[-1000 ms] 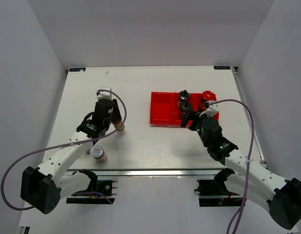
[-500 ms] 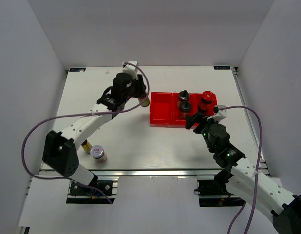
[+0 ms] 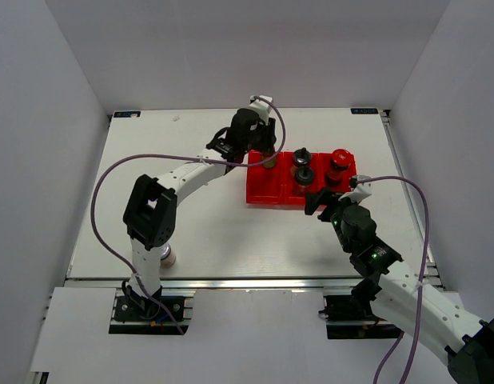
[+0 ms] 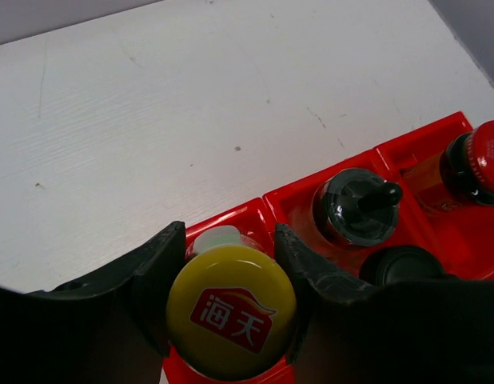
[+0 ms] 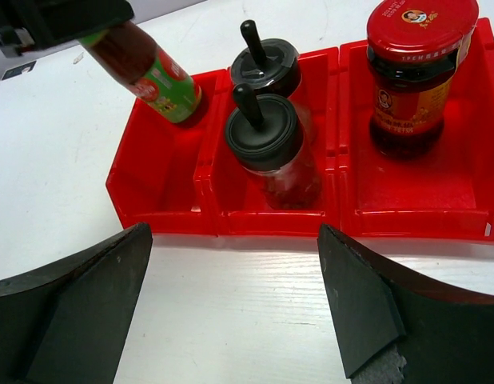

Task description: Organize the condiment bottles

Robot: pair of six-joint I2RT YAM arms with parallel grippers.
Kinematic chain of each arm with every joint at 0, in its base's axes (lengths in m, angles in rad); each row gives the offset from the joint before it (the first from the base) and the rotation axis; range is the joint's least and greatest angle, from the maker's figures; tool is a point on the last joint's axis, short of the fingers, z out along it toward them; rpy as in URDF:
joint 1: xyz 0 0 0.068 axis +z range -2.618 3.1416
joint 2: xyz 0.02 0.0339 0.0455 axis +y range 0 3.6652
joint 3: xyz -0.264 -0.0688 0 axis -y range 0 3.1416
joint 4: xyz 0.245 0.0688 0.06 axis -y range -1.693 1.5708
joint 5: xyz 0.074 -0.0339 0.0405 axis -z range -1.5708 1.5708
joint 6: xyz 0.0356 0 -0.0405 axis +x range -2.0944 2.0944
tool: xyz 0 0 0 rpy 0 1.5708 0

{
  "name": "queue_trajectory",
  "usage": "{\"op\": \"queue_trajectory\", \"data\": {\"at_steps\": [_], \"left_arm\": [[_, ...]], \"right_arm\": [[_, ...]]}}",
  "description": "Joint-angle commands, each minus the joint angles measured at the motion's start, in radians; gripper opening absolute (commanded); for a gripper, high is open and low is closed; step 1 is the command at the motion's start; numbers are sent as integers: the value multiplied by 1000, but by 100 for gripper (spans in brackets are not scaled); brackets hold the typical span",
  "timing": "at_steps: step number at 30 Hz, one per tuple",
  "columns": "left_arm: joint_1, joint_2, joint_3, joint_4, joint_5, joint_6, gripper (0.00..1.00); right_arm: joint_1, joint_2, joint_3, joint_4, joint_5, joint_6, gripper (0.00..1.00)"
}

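My left gripper should keep standing the bottle up until it sits flat, because the yellow-capped bottle's base (image 5: pixel 183 110) is inside the empty compartment (image 3: pixel 264 186) and clear of the shakers.
My left gripper (image 3: pixel 261 152) is shut on a slim yellow-capped sauce bottle (image 4: pixel 231 310). It holds the bottle tilted, with its base low in the far end of the left compartment of the red tray (image 3: pixel 263 190). The bottle's green label shows in the right wrist view (image 5: pixel 151 72). Two black-capped shakers (image 5: pixel 265 64) (image 5: pixel 263 132) stand in the middle compartment. The red-lidded dark jar (image 5: pixel 419 72) stands in the right one. My right gripper (image 5: pixel 239 320) is open and empty, just before the tray's near rim (image 5: pixel 271 222). The silver-lidded jar (image 3: pixel 164 254) stands at the near left. The second yellow-capped bottle is hidden.
The left arm reaches across the table's left half to the tray. The table's near edge runs just in front of the silver-lidded jar. The table's right edge lies close beyond the tray.
My left gripper has carried the yellow-capped bottle from the left middle of the table rightward to the tray's left compartment. My right gripper drew back slightly from the tray, then held still.
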Motion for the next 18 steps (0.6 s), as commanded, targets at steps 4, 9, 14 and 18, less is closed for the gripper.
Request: {"op": "queue_trajectory", "data": {"at_steps": [4, 9, 14, 18], "left_arm": [[-4, -21, 80, 93, -40, 65, 0], [-5, 43, 101, 95, -15, 82, 0], [-10, 62, 75, 106, -24, 74, 2], [-13, 51, 32, 153, -38, 74, 12]], "right_arm": [[1, 1, -9, 47, 35, -20, 89], [-1, 11, -9, 50, 49, -28, 89], [-1, 22, -9, 52, 58, -29, 89], [1, 28, -11, 52, 55, -31, 89]]}}
